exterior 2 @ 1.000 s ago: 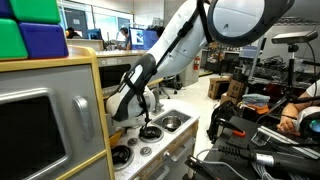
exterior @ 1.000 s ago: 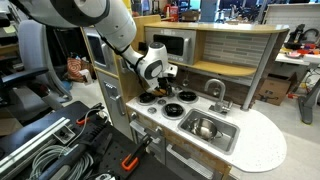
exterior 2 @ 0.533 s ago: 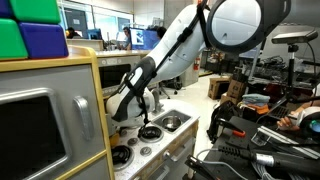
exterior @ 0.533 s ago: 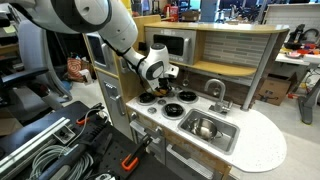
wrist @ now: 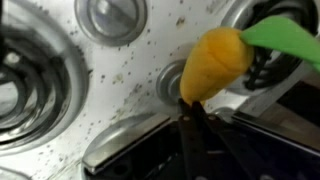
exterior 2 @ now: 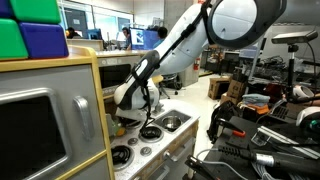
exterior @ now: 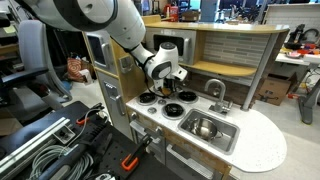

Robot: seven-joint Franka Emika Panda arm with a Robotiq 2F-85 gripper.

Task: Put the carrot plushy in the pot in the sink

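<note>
My gripper goes on carrying the carrot plushy, which hangs by its narrow end (wrist: 200, 88), until it is above the pot's opening (exterior: 203, 127), as the pot is empty.
In the wrist view the carrot plushy (wrist: 215, 65), yellow-orange with a green leaf (wrist: 285, 38), hangs just above the speckled stove top. My gripper (wrist: 190, 105) is shut on its narrow end, the two dark fingers pressed together. In an exterior view the gripper (exterior: 170, 86) hovers over the black burners, left of the sink (exterior: 224, 135). The shiny steel pot (exterior: 204, 127) stands inside the basin. The pot (exterior 2: 170, 123) also shows beyond the arm in an exterior view.
Black round burners (exterior: 172, 110) and silver knobs (wrist: 112, 18) lie under the gripper. A grey faucet (exterior: 215, 92) stands behind the sink. The toy kitchen's back wall and oven box (exterior 2: 40, 120) rise close to the arm.
The jaws have closed on the carrot plushy. The wrist has shifted slightly toward the sink side with the plushy in its grip.
</note>
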